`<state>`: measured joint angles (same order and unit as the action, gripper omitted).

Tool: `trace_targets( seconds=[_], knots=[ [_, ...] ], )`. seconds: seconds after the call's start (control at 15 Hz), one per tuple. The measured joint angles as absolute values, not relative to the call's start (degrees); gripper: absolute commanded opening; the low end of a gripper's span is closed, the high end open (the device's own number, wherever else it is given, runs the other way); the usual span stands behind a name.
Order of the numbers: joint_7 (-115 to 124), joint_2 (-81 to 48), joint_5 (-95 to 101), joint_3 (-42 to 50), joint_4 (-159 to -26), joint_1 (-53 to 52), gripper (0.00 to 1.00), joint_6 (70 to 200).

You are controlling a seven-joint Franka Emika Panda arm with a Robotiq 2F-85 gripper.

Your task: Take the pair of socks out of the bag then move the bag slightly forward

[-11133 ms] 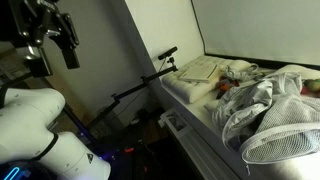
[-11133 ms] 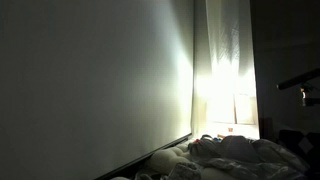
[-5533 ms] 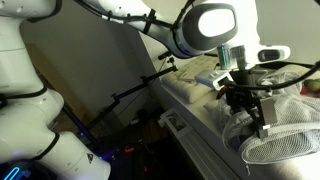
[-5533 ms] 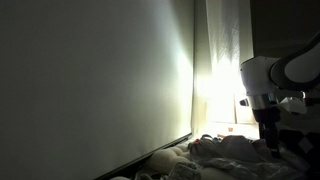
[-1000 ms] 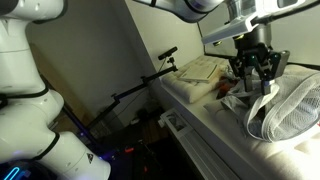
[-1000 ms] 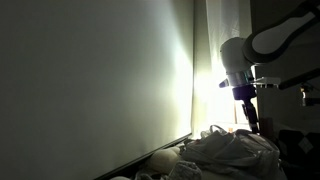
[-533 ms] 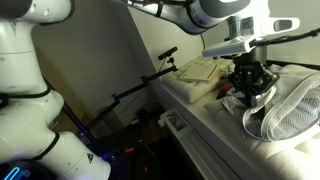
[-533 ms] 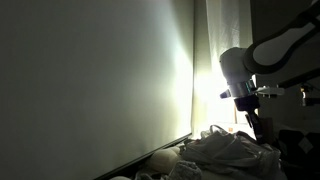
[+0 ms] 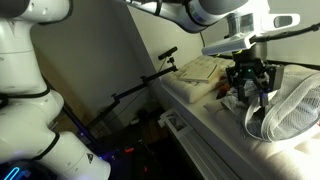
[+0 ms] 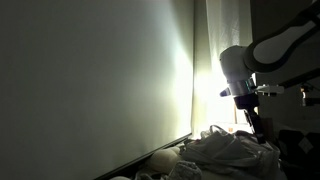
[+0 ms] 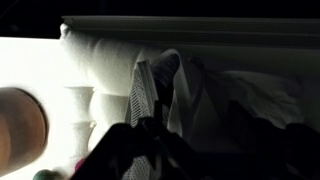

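Note:
The bag's fabric is folded over its opening [image 9: 257, 122]. My gripper should take hold of the fabric's loose edge [image 9: 264, 98] and pull it to the side before it reaches for the pair of socks.
The bag [image 9: 292, 108] is white-grey mesh and lies on its side on the bed, its round hoop rim facing the front. My gripper [image 9: 251, 90] hangs over the bag's crumpled back end, fingers spread apart and down in the fabric. In an exterior view the gripper [image 10: 252, 128] dips into the pale heap of the bag [image 10: 235, 152]. The wrist view is dark: mesh of the bag [image 11: 140, 98] hangs just ahead, and my fingers are only black shapes low in the picture. The pair of socks is hidden.
Cream folded cloths [image 9: 200, 70] lie at the far end of the bed [image 9: 200, 118], with a red-orange item [image 9: 228, 93] beside the gripper. A black stand [image 9: 140, 88] leans by the bed's edge. A bright curtain [image 10: 225, 70] and a plain wall [image 10: 100, 80] stand behind.
The gripper has come down from above the bag into its crumpled end, and its fingers now stand farther apart than before. The bag's hoop has shifted and tipped up.

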<state>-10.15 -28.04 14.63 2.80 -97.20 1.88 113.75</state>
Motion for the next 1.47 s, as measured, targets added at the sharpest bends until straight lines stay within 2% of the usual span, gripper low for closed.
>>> trace_targets(
  seconds=[0.33,0.73,0.8,0.87,0.93,1.47],
  knots=[
    [-10.16,-28.42,14.63,2.8,-97.21,1.94,1.0,114.17],
    [-9.96,-30.01,13.07,2.81,-97.22,3.89,0.99,121.5],
    [-9.96,-30.04,12.87,2.81,-97.22,4.24,0.74,122.38],
    [-9.96,-30.04,12.78,2.81,-97.22,4.49,0.74,123.04],
    [-9.96,-30.04,12.72,2.81,-97.22,4.65,0.69,123.55],
    [-9.83,-29.33,12.72,2.8,-97.22,4.29,0.08,125.59]
  ],
)
